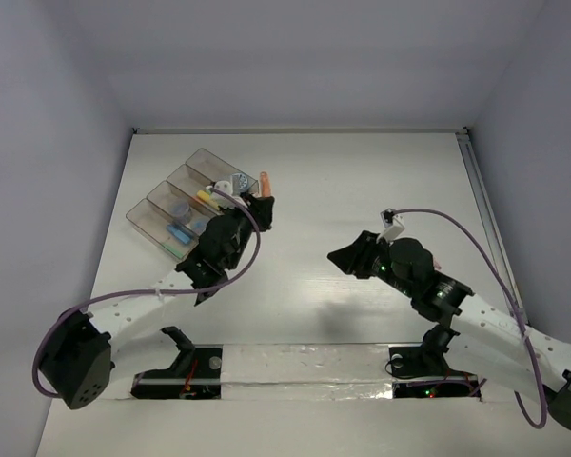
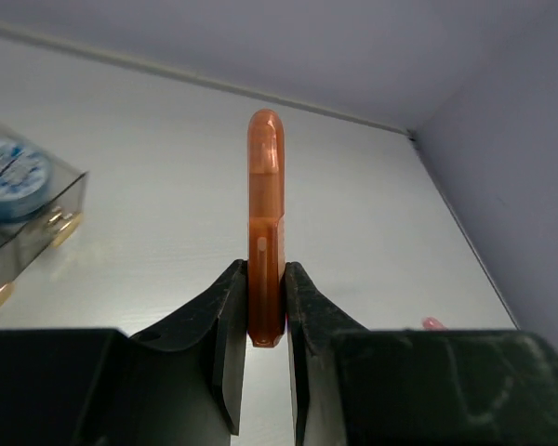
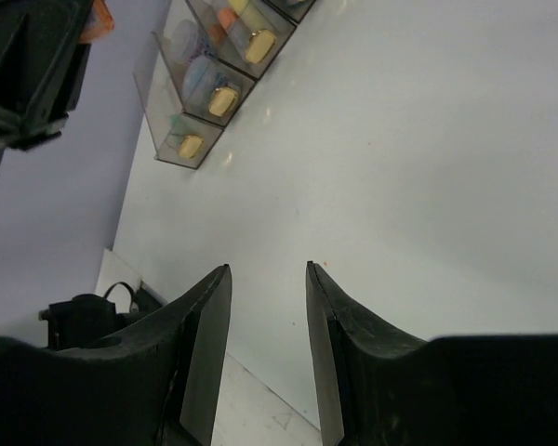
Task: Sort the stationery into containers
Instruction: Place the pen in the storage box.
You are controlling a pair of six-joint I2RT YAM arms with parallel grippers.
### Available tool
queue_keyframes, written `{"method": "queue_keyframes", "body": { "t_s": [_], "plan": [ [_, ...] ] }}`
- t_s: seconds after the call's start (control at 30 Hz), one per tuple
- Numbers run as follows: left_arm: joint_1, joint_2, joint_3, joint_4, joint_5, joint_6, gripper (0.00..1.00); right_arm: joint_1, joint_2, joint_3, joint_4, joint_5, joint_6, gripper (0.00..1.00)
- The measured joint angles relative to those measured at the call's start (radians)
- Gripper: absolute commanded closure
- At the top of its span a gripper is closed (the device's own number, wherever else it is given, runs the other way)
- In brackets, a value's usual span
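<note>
The orange pen is straight in the fingers and there is room [image 1: 170, 241] beside the blue pen, so my left gripper should keep going to the nearest container [image 1: 156, 228] and let go there.
My left gripper [image 2: 264, 279] is shut on an orange translucent pen [image 2: 264, 223], which sticks out straight past the fingertips. In the top view the pen [image 1: 263, 182] is held just right of the row of clear smoky containers [image 1: 150, 225], beside the far boxes. The boxes hold a blue round tub [image 2: 11, 177], yellow, blue and green items. In the right wrist view the containers [image 3: 188, 145] show at the top left. My right gripper [image 3: 268, 274] is open and empty, raised over bare table at the right [image 1: 345, 257]. A small pink tip [image 2: 433, 323] peeks behind my left gripper.
The white table [image 1: 362, 190] is walled at the back and both sides. A rail runs along the right edge [image 1: 483, 209]. The arm bases and cables lie at the near edge [image 1: 305, 367].
</note>
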Motion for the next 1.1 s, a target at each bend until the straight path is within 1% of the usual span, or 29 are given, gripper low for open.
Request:
{"method": "queue_keyframes", "body": {
  "t_s": [0.07,0.17,0.27,0.37,0.43,0.53,0.6,0.73,0.77,0.83,0.87,0.93,0.97,1.03,1.07,1.1],
  "plan": [
    [0.056,-0.014,-0.005,-0.046,-0.037,-0.039,1.00,0.000,-0.027,-0.021,-0.019,0.002,-0.011,0.56],
    [0.184,-0.060,-0.028,-0.149,-0.096,-0.125,1.00,0.000,-0.060,-0.053,-0.047,0.003,-0.032,0.56],
    [0.307,-0.153,-0.079,-0.263,-0.149,-0.200,1.00,0.000,-0.089,-0.085,-0.067,-0.006,-0.048,0.56],
    [0.423,-0.241,-0.116,-0.357,-0.169,-0.259,1.00,0.000,-0.105,-0.103,-0.069,-0.024,-0.059,0.56],
    [0.505,-0.259,-0.122,-0.405,-0.170,-0.295,1.00,0.000,-0.113,-0.111,-0.070,-0.040,-0.064,0.56],
    [0.607,-0.243,-0.135,-0.446,-0.163,-0.327,1.00,0.000,-0.124,-0.118,-0.069,-0.066,-0.075,0.56],
    [0.662,-0.198,-0.137,-0.468,-0.153,-0.341,1.00,0.000,-0.139,-0.126,-0.071,-0.080,-0.082,0.56],
    [0.732,-0.083,-0.137,-0.494,-0.132,-0.361,1.00,0.000,-0.172,-0.129,-0.093,-0.089,-0.091,0.56],
    [0.744,-0.058,-0.137,-0.499,-0.124,-0.364,0.99,0.000,-0.182,-0.130,-0.096,-0.089,-0.093,0.56],
    [0.758,-0.031,-0.137,-0.504,-0.112,-0.367,0.90,0.000,-0.207,-0.135,-0.103,-0.089,-0.098,0.56],
    [0.761,-0.026,-0.137,-0.503,-0.108,-0.368,0.79,0.000,-0.215,-0.137,-0.109,-0.089,-0.101,0.56],
    [0.762,-0.025,-0.137,-0.501,-0.104,-0.369,0.66,0.000,-0.222,-0.138,-0.119,-0.086,-0.106,0.56],
    [0.762,-0.025,-0.137,-0.496,-0.103,-0.372,0.54,0.000,-0.222,-0.138,-0.121,-0.084,-0.109,0.56],
    [0.762,-0.025,-0.137,-0.491,-0.103,-0.374,0.39,0.000,-0.217,-0.138,-0.124,-0.079,-0.114,0.56],
    [0.762,-0.025,-0.137,-0.488,-0.103,-0.375,0.28,0.000,-0.210,-0.138,-0.126,-0.077,-0.116,0.56],
    [0.762,-0.025,-0.137,-0.485,-0.103,-0.375,0.25,0.000,-0.205,-0.138,-0.128,-0.075,-0.119,0.56]
  ]
}}
